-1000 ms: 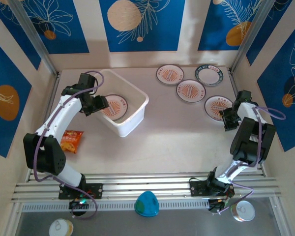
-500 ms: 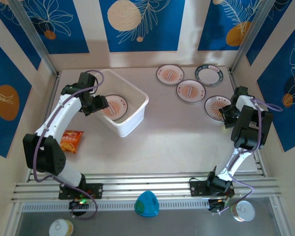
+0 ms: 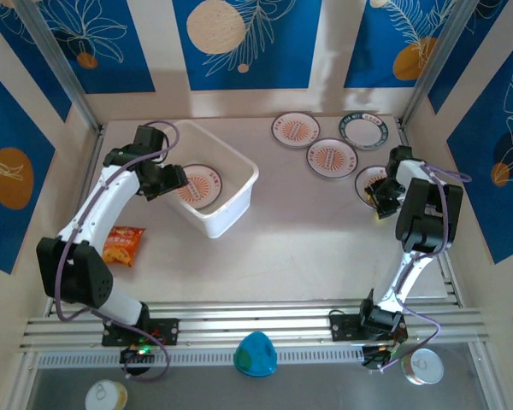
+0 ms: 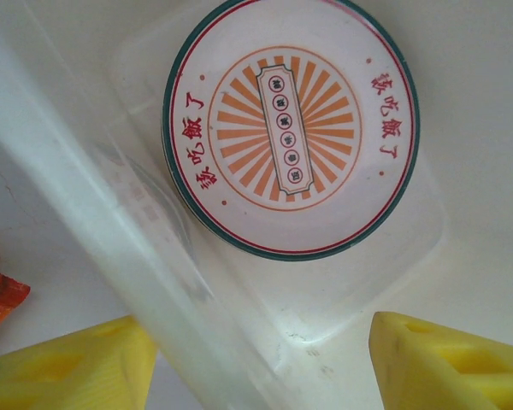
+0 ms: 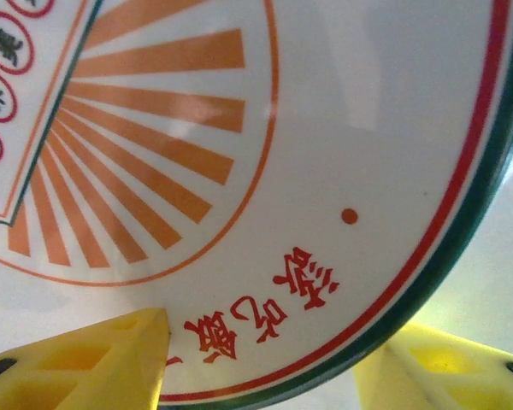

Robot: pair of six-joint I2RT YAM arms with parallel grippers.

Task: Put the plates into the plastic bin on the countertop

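Next, I slide the plate [image 3: 368, 180] toward the open countertop [image 3: 333, 200] before I grip the plate's rim, because the plate lies under my right gripper and close to the side bar.
A sunburst plate [image 3: 198, 185] [image 4: 291, 128] lies flat in the plastic bin [image 3: 239, 162]. My left gripper [image 3: 173, 180] [image 4: 261, 363] hangs open over the bin's near-left wall [image 4: 111, 231], one yellow finger outside it and one inside, holding nothing. Three plates [image 3: 296, 129] [image 3: 362, 131] [image 3: 331, 158] lie on the countertop [image 3: 299, 239] at the back right. A fourth plate [image 3: 372, 181] [image 5: 265, 171] lies nearest the right rail. My right gripper [image 3: 383, 195] [image 5: 261, 371] is at its rim, open, with one finger over the plate's face and the other below the green edge.
An orange snack packet [image 3: 124, 245] [image 4: 0, 295] lies on the countertop left of the bin. A teal object [image 3: 256, 354] and two cans [image 3: 107, 395] [image 3: 423, 366] sit beyond the front rails. Patterned walls and aluminium rails close in the sides.
My right gripper has moved left and back onto the rim of the nearest plate, its jaws narrowing slightly. The left arm has barely moved.
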